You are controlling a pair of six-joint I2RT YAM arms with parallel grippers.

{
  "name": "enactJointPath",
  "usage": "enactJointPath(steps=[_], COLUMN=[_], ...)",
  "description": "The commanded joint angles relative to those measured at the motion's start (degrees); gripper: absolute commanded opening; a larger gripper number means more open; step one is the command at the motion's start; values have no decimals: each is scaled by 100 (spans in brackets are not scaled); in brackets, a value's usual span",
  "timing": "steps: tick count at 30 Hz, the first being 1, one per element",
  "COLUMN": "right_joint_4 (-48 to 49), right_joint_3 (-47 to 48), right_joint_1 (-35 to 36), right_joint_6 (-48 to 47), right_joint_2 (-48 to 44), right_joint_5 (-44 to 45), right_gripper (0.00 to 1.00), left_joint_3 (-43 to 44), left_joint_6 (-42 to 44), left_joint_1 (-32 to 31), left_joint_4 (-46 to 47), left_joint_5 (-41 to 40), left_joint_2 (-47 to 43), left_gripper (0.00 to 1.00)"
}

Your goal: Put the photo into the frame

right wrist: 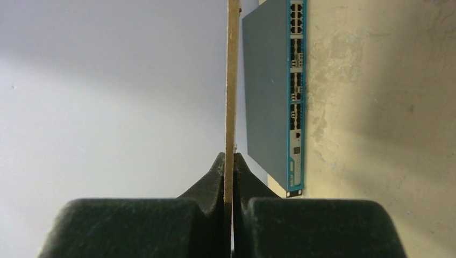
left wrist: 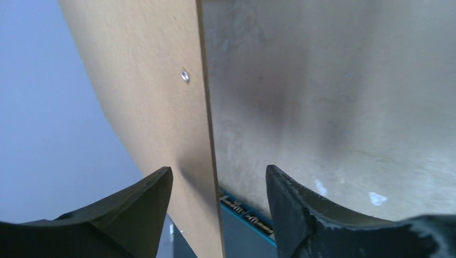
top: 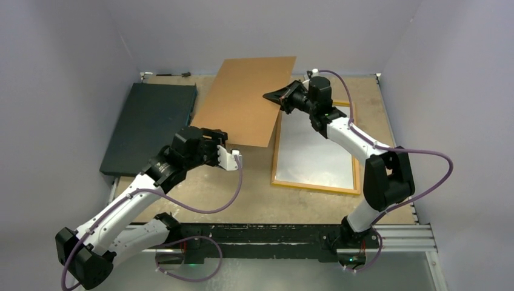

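The backing board's plain side [top: 245, 94] points up, so my left gripper should take the backing board's near edge [top: 247, 145] and my right gripper should regrasp to turn the clips up.
My right gripper [top: 271, 96] [right wrist: 229, 158] is shut on the right edge of a plain brown backing board [top: 248, 100] [right wrist: 232, 80] and holds it tilted above the table. My left gripper [top: 233, 156] [left wrist: 218, 174] is open astride the board's [left wrist: 156, 97] near edge, and neither finger touches it. The frame [top: 315, 185], thin and yellow-orange, lies flat on the table at the right, under the right arm. A pale grey-white sheet fills its inside; I cannot tell whether that is the photo.
A dark flat slab [top: 151, 124] [right wrist: 269, 91] with a row of ports on its blue front lies at the table's back left, partly under the raised board. The enclosure walls stand close on all sides. A small dark tool [top: 173, 74] lies by the back edge.
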Motion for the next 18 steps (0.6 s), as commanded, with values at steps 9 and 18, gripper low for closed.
enactJointPath(steps=[9,18], right_joint_4=[639,146], right_joint_3=[-88,683], right_joint_1=[10,-227], right_joint_6=[113,-2283], right_joint_2=[-575,-126], right_joint_5=[-597,-2675], right_gripper=[4,62], left_joint_3=[-961,-354], left_joint_6=[957,690], left_joint_1=[-38,-33], left_joint_4=[3430,3615], left_joint_5=[-1915,-1751], left_joint_2=[150,113], left_gripper=[16,0])
